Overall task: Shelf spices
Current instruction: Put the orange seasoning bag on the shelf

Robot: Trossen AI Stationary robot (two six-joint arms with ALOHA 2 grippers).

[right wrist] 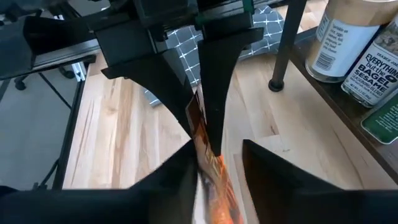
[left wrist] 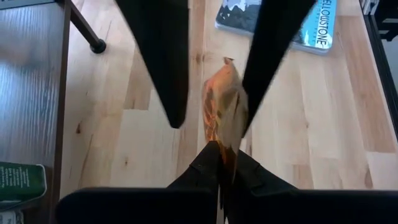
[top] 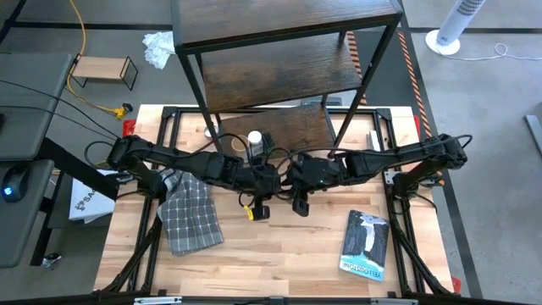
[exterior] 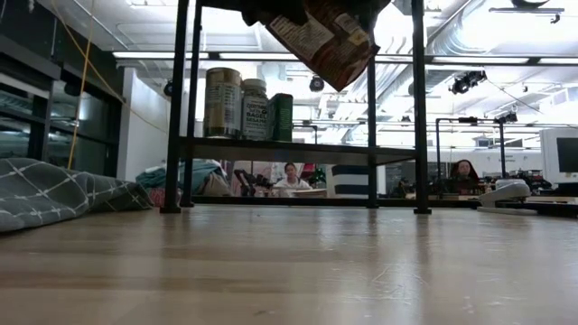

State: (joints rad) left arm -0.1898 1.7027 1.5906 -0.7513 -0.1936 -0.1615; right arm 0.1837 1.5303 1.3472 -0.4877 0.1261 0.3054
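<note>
Next, I pass the spice packet [exterior: 325, 45] from my left gripper to my right gripper, which should shelve it, being nearer the free board [exterior: 327, 151] past the green tin.
An orange-brown spice packet [left wrist: 222, 102] hangs in the air above the table's middle; the low view shows the packet [exterior: 325, 36] tilted, high over the boards. My left gripper [left wrist: 221, 158] is shut on it. My right gripper [right wrist: 217, 149] faces it from the table's right, open, one finger on each side of the packet [right wrist: 208, 165]. The shelf [top: 288, 51] stands at the far edge. Its lowest board [top: 292, 129] carries a tan canister [exterior: 223, 102], a white-capped jar [exterior: 256, 108] and a green tin [exterior: 281, 117]. My left gripper pinches one end of the packet [left wrist: 217, 146] between its two fingers, coming from the table's left. The packet is lifted clear of the table, sticks out beyond the fingertips and is tilted. My right gripper: the packet lies close against one finger [right wrist: 186, 155]; whether it touches, I cannot tell.
A grey checked cloth [top: 190, 216] lies on the table's left part, under my left arm. A blue-and-white book [top: 366, 244] lies near the right front. The shelf's black legs [exterior: 421, 108] stand on the table's far half. A small light-wood stand [top: 106, 69] sits off the table, far left.
</note>
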